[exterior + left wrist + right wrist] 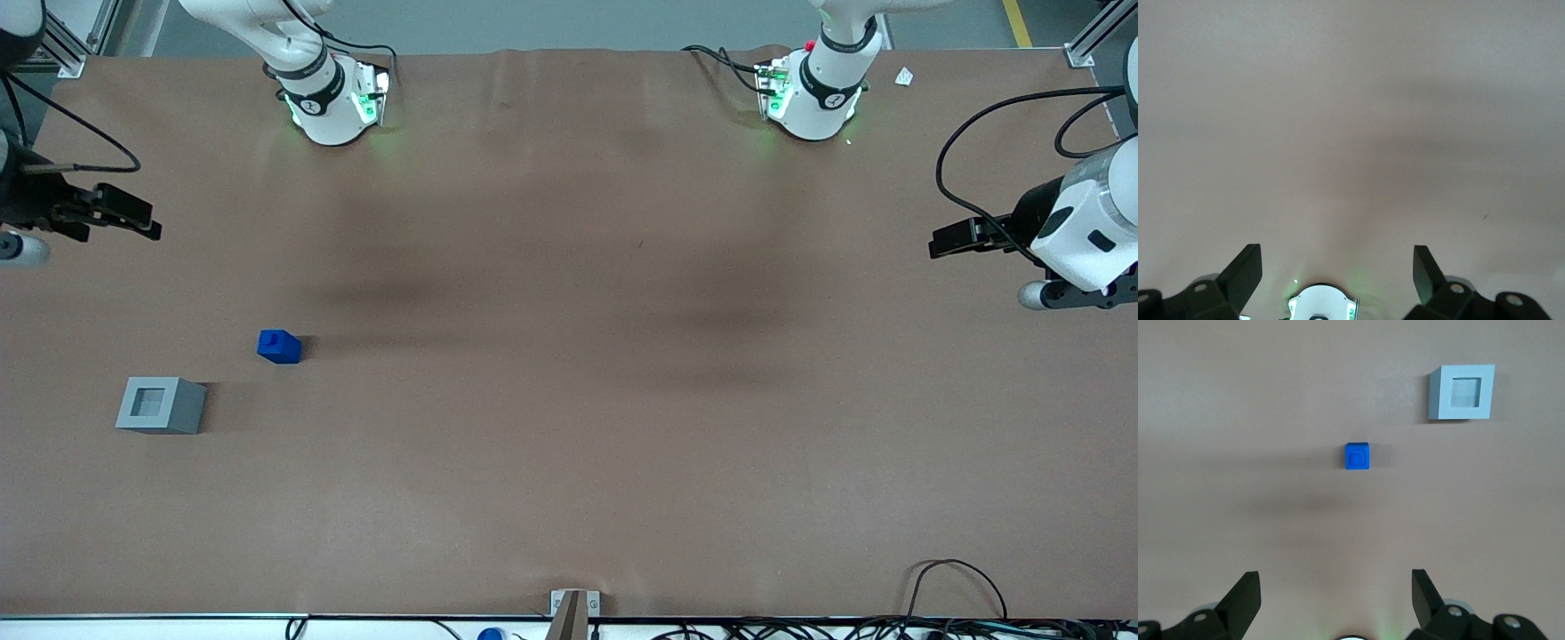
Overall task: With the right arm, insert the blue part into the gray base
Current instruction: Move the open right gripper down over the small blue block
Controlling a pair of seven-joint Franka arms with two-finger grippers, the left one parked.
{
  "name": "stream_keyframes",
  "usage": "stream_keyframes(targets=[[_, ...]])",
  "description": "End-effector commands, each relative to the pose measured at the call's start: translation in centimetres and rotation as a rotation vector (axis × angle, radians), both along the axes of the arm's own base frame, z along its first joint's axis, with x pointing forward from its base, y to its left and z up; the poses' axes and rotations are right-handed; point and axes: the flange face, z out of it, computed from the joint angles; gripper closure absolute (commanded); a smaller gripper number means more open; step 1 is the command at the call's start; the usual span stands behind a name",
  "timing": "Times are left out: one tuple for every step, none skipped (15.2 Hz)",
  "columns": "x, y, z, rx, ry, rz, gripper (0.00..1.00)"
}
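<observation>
The blue part [279, 347] will stay standing well above the base's rim when the robot puts it in, because the gray base's recess bottom [148, 402] shows close below its rim.
The blue part [279, 347] [1357, 456] stands stud-up on the brown table, alone. The gray base [160, 404] [1461, 392] sits a short way from it, nearer the front camera, with its square recess facing up and nothing in it. My right gripper [147, 222] [1335, 587] hangs above the table at the working arm's end, farther from the front camera than both blocks and well apart from them. It is open, with only bare table between its fingers [1245, 590].
Two white arm bases [329, 107] [813, 98] stand along the table's edge farthest from the front camera. Cables [960, 587] and a small bracket [573, 613] lie at the nearest edge. The brown table cover [569, 400] spreads between them.
</observation>
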Motion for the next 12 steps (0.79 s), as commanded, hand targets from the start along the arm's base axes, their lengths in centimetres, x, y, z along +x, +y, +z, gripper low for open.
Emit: stream_keyframes(targets=[[1.3,0.0,-3.1,-0.02,0.024,0.007,0.0],[1.8,0.0,-4.6,-0.021,0.021,0.006,0.0],[1.9,0.0,-6.4,-0.021,0.013,0.005,0.0],[2.0,-0.1,-8.2,-0.022,0.0,0.004,0.0],[1.9,-0.1,-9.7,-0.022,-0.011,0.004,0.0],[1.9,-0.3,-11.1,-0.023,-0.022,-0.001,0.0],[1.9,-0.6,-12.8,-0.024,-0.03,-0.007,0.0],[1.9,-0.7,-14.4,-0.026,-0.037,-0.009,0.0],[1.7,-0.8,-16.1,-0.028,-0.045,-0.01,0.0],[1.5,-0.8,-17.2,-0.029,-0.052,-0.011,0.0],[1.3,-0.9,-17.9,-0.03,-0.055,-0.013,0.0],[1.2,-0.7,-18.1,-0.028,-0.051,-0.012,0.0]])
